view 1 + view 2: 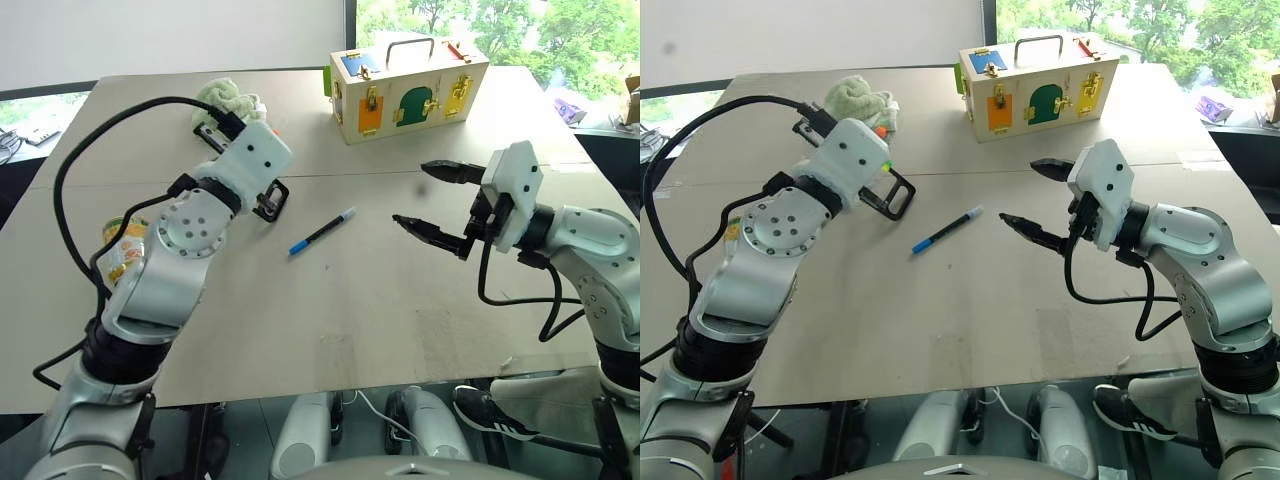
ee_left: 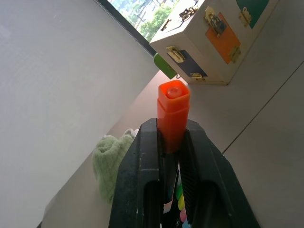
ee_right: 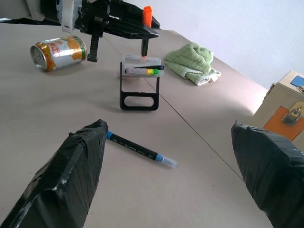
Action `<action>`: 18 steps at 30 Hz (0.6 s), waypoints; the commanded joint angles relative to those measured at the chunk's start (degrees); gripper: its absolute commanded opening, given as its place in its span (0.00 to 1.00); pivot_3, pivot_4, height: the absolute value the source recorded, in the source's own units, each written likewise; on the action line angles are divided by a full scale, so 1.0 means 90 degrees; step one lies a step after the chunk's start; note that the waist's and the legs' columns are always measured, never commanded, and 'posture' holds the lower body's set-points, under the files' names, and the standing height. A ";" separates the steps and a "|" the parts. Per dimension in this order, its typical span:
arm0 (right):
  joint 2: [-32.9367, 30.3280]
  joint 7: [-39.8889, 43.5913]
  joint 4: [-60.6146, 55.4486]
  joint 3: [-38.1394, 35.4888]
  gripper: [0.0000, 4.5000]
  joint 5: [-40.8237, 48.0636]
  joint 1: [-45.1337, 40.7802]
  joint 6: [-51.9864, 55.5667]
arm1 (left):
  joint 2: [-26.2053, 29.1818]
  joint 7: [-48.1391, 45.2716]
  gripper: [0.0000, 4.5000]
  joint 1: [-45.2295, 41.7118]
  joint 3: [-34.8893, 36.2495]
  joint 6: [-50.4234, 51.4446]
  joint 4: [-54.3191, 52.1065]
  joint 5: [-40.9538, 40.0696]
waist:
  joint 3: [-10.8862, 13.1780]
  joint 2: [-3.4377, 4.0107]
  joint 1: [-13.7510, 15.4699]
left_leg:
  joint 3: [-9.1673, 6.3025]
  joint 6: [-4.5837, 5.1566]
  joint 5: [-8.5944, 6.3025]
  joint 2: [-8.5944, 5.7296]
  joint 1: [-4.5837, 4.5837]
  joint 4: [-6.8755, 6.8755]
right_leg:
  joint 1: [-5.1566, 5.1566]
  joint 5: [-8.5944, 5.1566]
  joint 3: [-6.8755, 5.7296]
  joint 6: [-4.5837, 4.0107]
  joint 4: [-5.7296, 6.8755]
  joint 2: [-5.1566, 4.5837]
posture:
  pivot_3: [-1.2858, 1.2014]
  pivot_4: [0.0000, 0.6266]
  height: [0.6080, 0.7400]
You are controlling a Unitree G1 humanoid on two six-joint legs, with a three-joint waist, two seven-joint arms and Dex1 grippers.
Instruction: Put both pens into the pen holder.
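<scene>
Next, my left gripper gets the blue-ended pen (image 1: 322, 231) too, because the pen holder (image 3: 141, 69) stands next to my left gripper and far from my right gripper.
My left gripper (image 2: 172, 130) is shut on the orange-capped pen (image 2: 172, 111) and holds it upright. In the right wrist view this pen (image 3: 144, 38) hangs straight over the pen holder (image 3: 140, 78), a clear cup in a black wire frame with coloured markers inside. The pen's lower end is at the cup's mouth; I cannot tell whether it is inside. The blue-ended pen (image 1: 322, 231) lies flat on the table (image 1: 380, 320) between the arms. My right gripper (image 1: 432, 198) hovers open beside it, nothing between its fingers.
A wooden box (image 1: 405, 85) with coloured latched doors stands at the back of the table. A green cloth (image 1: 228, 98) lies behind the pen holder (image 1: 270, 200). A yellow tin can (image 3: 59, 51) lies on its side by my left arm.
</scene>
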 commanded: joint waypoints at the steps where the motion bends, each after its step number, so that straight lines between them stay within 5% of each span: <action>1: -0.0075 -0.0064 -0.0255 -0.0077 0.98 0.0018 0.0006 -0.0122 | -0.0061 -0.0042 0.00 0.0098 0.0255 0.0108 0.0060 0.0215 | 0.0000 0.0000 0.0000 | 0.0000 0.0000 0.0000 0.0000 0.0000 0.0000 | 0.0000 0.0000 0.0000 0.0000 0.0000 0.0000 | 0.52 0.24 1.00; 3: -0.0087 -0.0060 -0.0252 -0.0074 0.98 0.0005 0.0027 -0.0142 | -0.0194 -0.0040 0.00 0.0136 0.0295 0.0168 0.0260 0.0203 | 0.0000 0.0000 0.0000 | 0.0000 0.0000 0.0000 0.0000 0.0000 0.0000 | 0.0000 0.0000 0.0000 0.0000 0.0000 0.0000 | 0.52 0.24 1.00; 4: -0.0091 -0.0058 -0.0249 -0.0074 1.00 0.0003 0.0029 -0.0143 | -0.0266 -0.0017 0.17 0.0130 0.0336 0.0197 0.0337 0.0212 | 0.0000 0.0000 0.0003 | 0.0000 0.0000 0.0000 0.0000 0.0001 0.0001 | 0.0000 0.0000 0.0000 0.0000 0.0001 0.0000 | 0.52 0.24 1.00; 10: -0.0133 -0.0060 -0.0349 -0.0133 1.00 0.0040 0.0196 -0.0153 | -0.0308 -0.0078 0.69 0.0141 0.0562 0.0163 0.0450 0.0363 | 0.0000 -0.0001 0.0003 | -0.0001 0.0001 0.0000 0.0000 -0.0001 0.0003 | 0.0001 0.0001 -0.0002 -0.0001 0.0001 -0.0002 | 0.52 0.24 1.00; 13: -0.0157 -0.0085 -0.0380 -0.0149 1.00 0.0027 0.0268 -0.0145 | -0.0810 -0.0649 0.99 0.0060 0.1008 0.0318 0.0149 -0.0619 | 0.0000 -0.0001 0.0002 | -0.0001 0.0001 0.0000 0.0000 0.0000 0.0003 | 0.0000 0.0002 -0.0002 -0.0003 0.0002 -0.0003 | 0.52 0.24 1.00; 15: -0.0167 -0.0138 -0.0397 -0.0170 1.00 0.0015 0.0331 -0.0132 | -0.1238 -0.1299 0.99 -0.0288 0.1528 0.1493 -0.0109 -0.1860 | 0.0001 -0.0005 0.0020 | -0.0003 0.0000 0.0000 0.0000 -0.0002 0.0007 | 0.0002 0.0006 -0.0005 -0.0010 0.0002 -0.0008 | 0.52 0.24 1.00; 18: -0.0164 -0.0270 -0.0502 -0.0176 1.00 0.0017 0.0415 -0.0083 | -0.1000 -0.1991 0.99 -0.0749 0.1560 0.2954 -0.0136 -0.2737 | 0.0001 -0.0006 0.0014 | -0.0023 0.0001 0.0000 0.0000 -0.0020 0.0032 | 0.0002 0.0001 -0.0026 -0.0001 0.0005 -0.0007 | 0.52 0.24 1.00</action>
